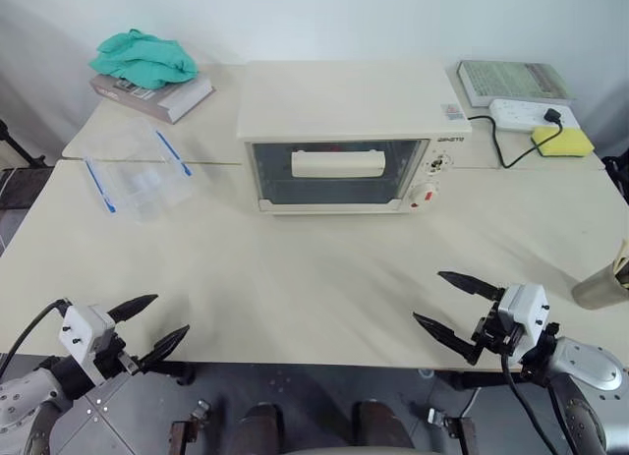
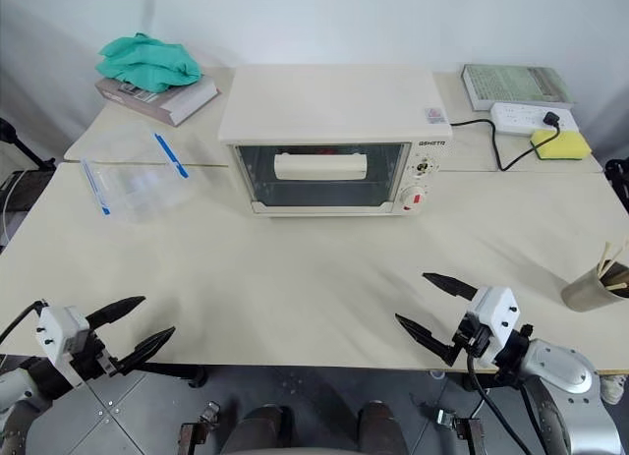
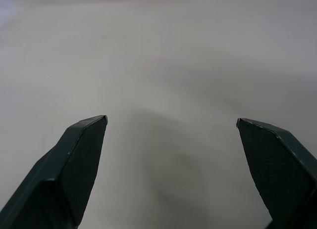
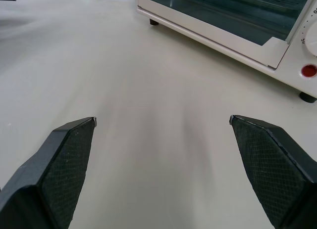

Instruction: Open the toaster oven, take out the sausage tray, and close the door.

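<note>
The tray should have a loose sausage on it that will move when I carry the tray, because red can be seen behind the glass [image 1: 332,147] above the bar handle.
The cream-white toaster oven [image 1: 344,131] stands at the middle back of the table, and its glass door [image 1: 339,172] with the bar handle [image 1: 337,163] is closed. The sausage tray is hidden behind the glass. My left gripper [image 1: 150,324] hovers open at the table's near left edge, empty. At the near right edge my right gripper [image 1: 447,303] is open too, pointing toward the oven, whose lower front [image 4: 223,21] shows in the right wrist view. Both stand well short of the oven.
A clear plastic box with blue clips [image 1: 138,175] lies left of the oven. Behind it a book with a green cloth [image 1: 145,60]. At the back right are a book [image 1: 513,80], a power strip [image 1: 526,111] and a yellow sponge [image 1: 562,141]. A cup [image 1: 604,283] stands at the right edge.
</note>
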`<state>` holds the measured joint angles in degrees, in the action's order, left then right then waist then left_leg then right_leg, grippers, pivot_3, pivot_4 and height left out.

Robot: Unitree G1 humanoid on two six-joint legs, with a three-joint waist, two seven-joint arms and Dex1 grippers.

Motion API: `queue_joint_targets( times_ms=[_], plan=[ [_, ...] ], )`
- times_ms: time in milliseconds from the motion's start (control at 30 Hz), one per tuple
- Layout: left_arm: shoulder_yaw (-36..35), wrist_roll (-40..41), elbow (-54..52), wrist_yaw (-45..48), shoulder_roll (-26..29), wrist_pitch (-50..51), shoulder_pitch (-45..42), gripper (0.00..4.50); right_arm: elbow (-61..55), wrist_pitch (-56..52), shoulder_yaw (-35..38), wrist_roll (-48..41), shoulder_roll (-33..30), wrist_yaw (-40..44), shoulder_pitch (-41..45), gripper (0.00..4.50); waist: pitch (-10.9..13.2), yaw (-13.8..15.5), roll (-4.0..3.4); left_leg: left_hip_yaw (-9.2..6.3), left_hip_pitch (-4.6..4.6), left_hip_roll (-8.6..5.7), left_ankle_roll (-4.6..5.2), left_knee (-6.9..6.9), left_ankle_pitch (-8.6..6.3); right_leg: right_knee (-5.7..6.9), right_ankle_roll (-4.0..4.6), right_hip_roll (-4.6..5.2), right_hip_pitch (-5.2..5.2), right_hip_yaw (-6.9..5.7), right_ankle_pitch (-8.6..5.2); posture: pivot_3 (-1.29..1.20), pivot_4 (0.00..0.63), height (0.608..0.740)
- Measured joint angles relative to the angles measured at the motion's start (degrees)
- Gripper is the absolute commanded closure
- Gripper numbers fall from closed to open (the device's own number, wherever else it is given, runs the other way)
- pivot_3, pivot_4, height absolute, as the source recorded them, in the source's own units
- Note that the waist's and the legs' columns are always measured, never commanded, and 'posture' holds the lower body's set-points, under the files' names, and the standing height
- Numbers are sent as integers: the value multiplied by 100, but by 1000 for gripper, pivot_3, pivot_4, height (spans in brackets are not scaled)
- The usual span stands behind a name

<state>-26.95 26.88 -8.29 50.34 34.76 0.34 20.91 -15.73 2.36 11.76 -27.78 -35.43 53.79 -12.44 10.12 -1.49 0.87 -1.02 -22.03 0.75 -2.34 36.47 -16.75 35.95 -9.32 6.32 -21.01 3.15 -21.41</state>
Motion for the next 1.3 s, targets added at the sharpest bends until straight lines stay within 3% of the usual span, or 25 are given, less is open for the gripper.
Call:
queue_joint_targets(
  times_ms=[233, 533, 867, 1100, 1300],
  plan=[
    [-54, 298, -119, 21, -36, 139, 27, 47, 42, -363, -113, -206, -11, 245, 347, 0, 0, -21, 0, 1, 2, 4, 0, 0, 0, 3, 0, -1, -1, 1, 0, 0, 150, 740],
    [-551, 2892, -822, 357, -27, 1791, -346, 47, 175, -2253, -514, -1126, 17, -65, 2772, 0, 1, -17, 1, -19, 3, 10, 0, 6, 0, 12, 2, 8, -9, -1, 1, 0, 150, 740],
    [-382, 2997, -966, 267, -22, 2166, -863, 47, 1510, -2603, -1157, -506, 673, -333, 4686, 0, 1, -69, 1, -8, -17, 9, -23, 41, -2, 59, -2, 11, -53, -16, 3, 0, 150, 740],
    [-332, 2824, -968, 296, -183, 2138, -702, 47, 1847, -2440, -1164, -274, 942, -192, 4938, 0, 1, -61, 0, -4, -24, 9, -10, 60, -20, 70, -2, 25, -53, -43, 3, 0, 150, 740],
    [-353, 2817, -970, 306, -246, 2153, -675, 47, 1505, -1783, -1257, -219, 848, 710, 4568, 0, 2, -44, 0, -4, -25, 13, -15, 60, -25, 58, -2, 24, -53, -61, 3, 0, 150, 740]
  ],
)
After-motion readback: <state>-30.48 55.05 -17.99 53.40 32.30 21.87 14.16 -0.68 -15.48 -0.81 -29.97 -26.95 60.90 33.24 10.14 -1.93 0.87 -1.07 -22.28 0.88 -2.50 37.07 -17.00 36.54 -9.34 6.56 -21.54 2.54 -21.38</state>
